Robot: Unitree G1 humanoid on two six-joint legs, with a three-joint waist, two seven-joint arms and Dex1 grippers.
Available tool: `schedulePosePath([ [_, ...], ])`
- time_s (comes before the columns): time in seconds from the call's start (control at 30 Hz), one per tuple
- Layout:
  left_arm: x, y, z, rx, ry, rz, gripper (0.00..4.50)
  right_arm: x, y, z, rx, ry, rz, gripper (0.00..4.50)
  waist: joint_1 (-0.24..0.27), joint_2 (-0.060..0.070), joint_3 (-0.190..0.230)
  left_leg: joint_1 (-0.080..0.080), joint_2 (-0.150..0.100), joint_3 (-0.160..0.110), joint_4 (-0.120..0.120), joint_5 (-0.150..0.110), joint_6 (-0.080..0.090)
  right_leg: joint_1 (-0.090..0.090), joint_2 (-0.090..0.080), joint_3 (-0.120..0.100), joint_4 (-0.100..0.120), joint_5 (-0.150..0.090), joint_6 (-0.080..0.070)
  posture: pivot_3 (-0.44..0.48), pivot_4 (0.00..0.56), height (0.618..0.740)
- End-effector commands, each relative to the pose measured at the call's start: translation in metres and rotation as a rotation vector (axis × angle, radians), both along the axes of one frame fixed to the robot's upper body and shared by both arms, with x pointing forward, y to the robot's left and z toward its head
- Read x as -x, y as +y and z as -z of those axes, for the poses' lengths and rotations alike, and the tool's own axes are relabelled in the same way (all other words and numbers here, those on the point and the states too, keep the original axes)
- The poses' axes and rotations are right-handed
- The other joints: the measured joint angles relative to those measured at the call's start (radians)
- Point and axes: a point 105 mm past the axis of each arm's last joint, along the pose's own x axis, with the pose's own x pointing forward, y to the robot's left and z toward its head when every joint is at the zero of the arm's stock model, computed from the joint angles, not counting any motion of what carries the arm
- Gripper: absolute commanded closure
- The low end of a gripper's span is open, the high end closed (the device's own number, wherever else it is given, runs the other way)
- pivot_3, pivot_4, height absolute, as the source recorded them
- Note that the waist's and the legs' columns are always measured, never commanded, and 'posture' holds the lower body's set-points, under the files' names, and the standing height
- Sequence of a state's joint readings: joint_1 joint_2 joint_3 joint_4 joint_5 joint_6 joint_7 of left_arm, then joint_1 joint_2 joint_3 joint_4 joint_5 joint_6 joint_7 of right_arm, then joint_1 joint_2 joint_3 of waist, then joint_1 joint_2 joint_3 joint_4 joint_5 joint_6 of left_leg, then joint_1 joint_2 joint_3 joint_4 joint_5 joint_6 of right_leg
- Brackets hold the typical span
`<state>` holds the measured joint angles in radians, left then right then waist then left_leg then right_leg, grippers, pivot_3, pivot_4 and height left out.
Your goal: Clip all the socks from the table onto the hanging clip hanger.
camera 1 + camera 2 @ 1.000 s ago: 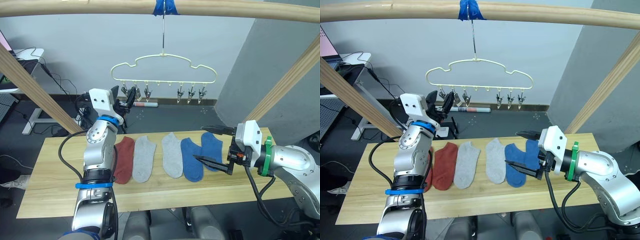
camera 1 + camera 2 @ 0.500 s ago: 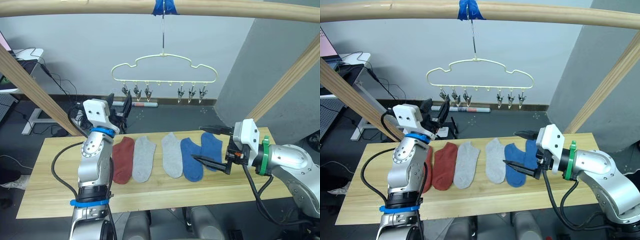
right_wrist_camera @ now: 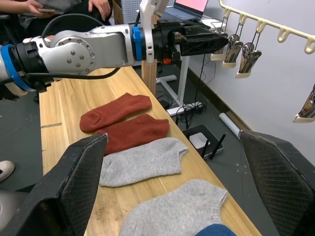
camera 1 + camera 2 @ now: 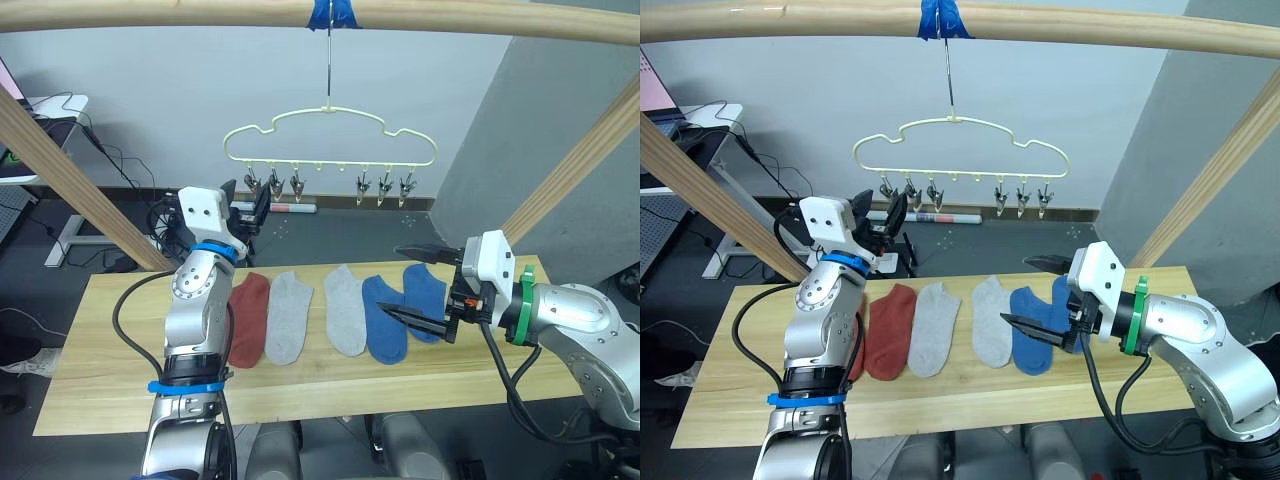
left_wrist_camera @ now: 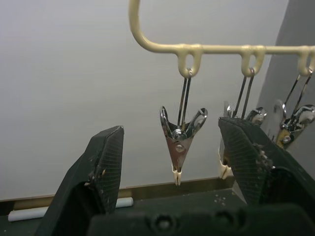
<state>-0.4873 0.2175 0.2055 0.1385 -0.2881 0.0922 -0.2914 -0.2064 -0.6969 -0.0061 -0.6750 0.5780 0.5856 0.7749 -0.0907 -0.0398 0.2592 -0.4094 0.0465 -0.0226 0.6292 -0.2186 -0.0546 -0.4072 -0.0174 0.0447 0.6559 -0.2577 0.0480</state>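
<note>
The blue sock (image 4: 385,330) is lying flat and thin on the wood, so it will sag and hang limp when the robot lifts it toward the clips (image 4: 274,184).
Six socks lie in a row on the table (image 4: 100,340): two rust-red socks (image 4: 248,318), two grey socks (image 4: 288,315) (image 4: 344,308) and two blue socks (image 4: 384,320) (image 4: 425,298). The right wrist view shows a second red sock (image 3: 115,110) beside the first. The cream clip hanger (image 4: 328,135) hangs from the top bar, its metal clips bare. My left gripper (image 4: 245,203) is raised and open just below the leftmost clip (image 5: 178,142). My right gripper (image 4: 392,282) is open, one finger above and one finger low over the blue socks.
A thick wooden bar (image 4: 200,12) spans the top, with slanted wooden posts at left (image 4: 60,170) and right (image 4: 580,160). A white tube (image 4: 295,209) lies on the floor behind the table. A person's hands (image 3: 98,6) show beyond the table's left end.
My left arm dipped and swung left, then came back up under the leftmost clips. My right gripper edged left over the blue socks, still open.
</note>
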Motion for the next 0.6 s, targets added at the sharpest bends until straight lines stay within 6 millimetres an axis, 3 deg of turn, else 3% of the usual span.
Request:
schedulePosePath([
  [0.03, -0.001, -0.0004, -0.0162, -0.001, -0.066, -0.008, 1.14, 0.0079, 0.0058, -0.0107, -0.022, -0.041, -0.031, 0.0, 0.0, 0.0, 0.0, 0.0, 0.0, 0.0, 0.0, 0.0, 0.0, 0.0, 0.0, 0.0, 0.0, 0.0, 0.0, -0.223, 0.28, 0.74],
  [0.2, -0.0024, -0.001, -0.0196, 0.007, -0.082, -0.009, 1.14, 0.0078, 0.0052, -0.0112, -0.026, -0.038, -0.024, 0.0, 0.0, 0.0, 0.001, -0.001, 0.0, 0.0, 0.0, 0.0, 0.0, 0.0, 0.0, 0.0, -0.001, 0.0, 0.0, -0.223, 0.281, 0.74],
  [0.23, -0.0028, -0.0009, -0.0196, 0.008, -0.083, -0.01, 1.31, 0.0078, 0.0052, -0.0111, -0.027, -0.038, -0.023, 0.0, 0.0, 0.0, 0.001, -0.001, 0.0, 0.0, 0.0, 0.0, 0.0, 0.0, 0.0, 0.0, -0.001, 0.0, 0.0, -0.223, 0.281, 0.74],
  [0.3, -0.0037, -0.0015, -0.0199, 0.008, -0.085, -0.007, 1.68, 0.0076, 0.0051, -0.011, -0.028, -0.036, -0.022, 0.0, 0.0, 0.0, 0.001, -0.001, 0.0, 0.0, 0.0, 0.0, 0.0, 0.0, 0.0, 0.0, -0.001, 0.0, 0.0, -0.223, 0.281, 0.74],
  [0.53, -0.0071, -0.0048, -0.0216, 0.011, -0.09, 0.01, 3.75, 0.0075, 0.0052, -0.0108, -0.031, -0.032, -0.021, 0.0, 0.0, 0.0, 0.004, -0.002, 0.0, 0.0, 0.0, 0.0, 0.0, 0.0, 0.0, -0.001, -0.002, 0.0, 0.0, -0.221, 0.281, 0.74],
  [0.6, -0.0065, -0.0057, -0.0216, 0.007, -0.092, 0.014, 4.1, 0.0075, 0.0051, -0.0105, -0.032, -0.029, -0.02, 0.0, 0.0, 0.0, 0.004, -0.002, 0.0, -0.001, 0.0, 0.0, 0.0, -0.001, 0.0, -0.001, -0.002, 0.0, 0.0, -0.222, 0.282, 0.74],
])
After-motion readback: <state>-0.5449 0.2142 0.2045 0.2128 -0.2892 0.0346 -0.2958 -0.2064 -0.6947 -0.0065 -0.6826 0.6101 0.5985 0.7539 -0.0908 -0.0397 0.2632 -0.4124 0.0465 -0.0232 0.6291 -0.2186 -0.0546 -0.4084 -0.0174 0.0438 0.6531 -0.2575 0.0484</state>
